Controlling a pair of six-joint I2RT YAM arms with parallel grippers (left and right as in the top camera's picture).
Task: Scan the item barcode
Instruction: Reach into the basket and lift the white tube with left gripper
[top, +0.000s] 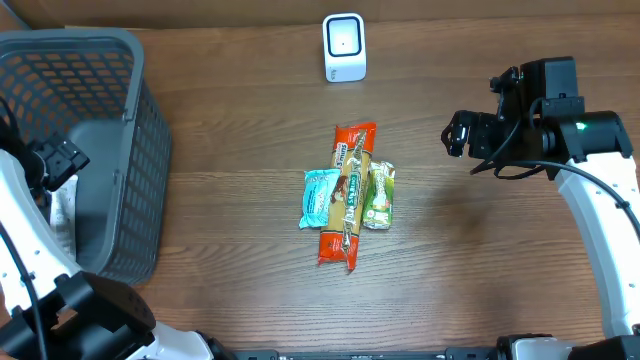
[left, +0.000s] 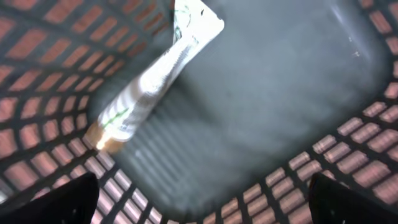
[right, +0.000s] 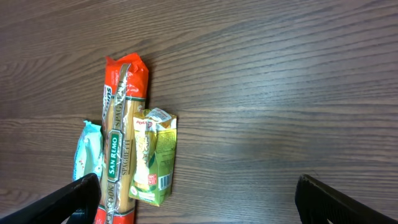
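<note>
I should go on down, because the white tube (top: 63, 215) lies alone on the bottom of the basket under my left gripper's open fingers. I should have them on both sides of its narrow width (left: 155, 78) before I close them.
Three items lie together mid-table: a long orange spaghetti pack (top: 350, 195) (right: 121, 137), a light blue packet (top: 320, 197) (right: 87, 152) on its left and a green carton (top: 379, 195) (right: 154, 155) on its right, barcode side showing. The white scanner (top: 344, 47) stands at the far edge. My right gripper (top: 458, 133) (right: 199, 205) hovers open to the right of the pile, holding nothing. My left gripper (top: 60, 160) (left: 199, 205) hangs open over the grey basket (top: 120, 120), above a white tube (left: 155, 74) (top: 62, 215) that lies loose on the basket floor (left: 267, 93).
The basket's lattice walls (left: 37, 74) surround the white tube on all sides. Bare wood table (top: 480, 250) stretches between the pile and the right arm, and between the pile and the scanner.
</note>
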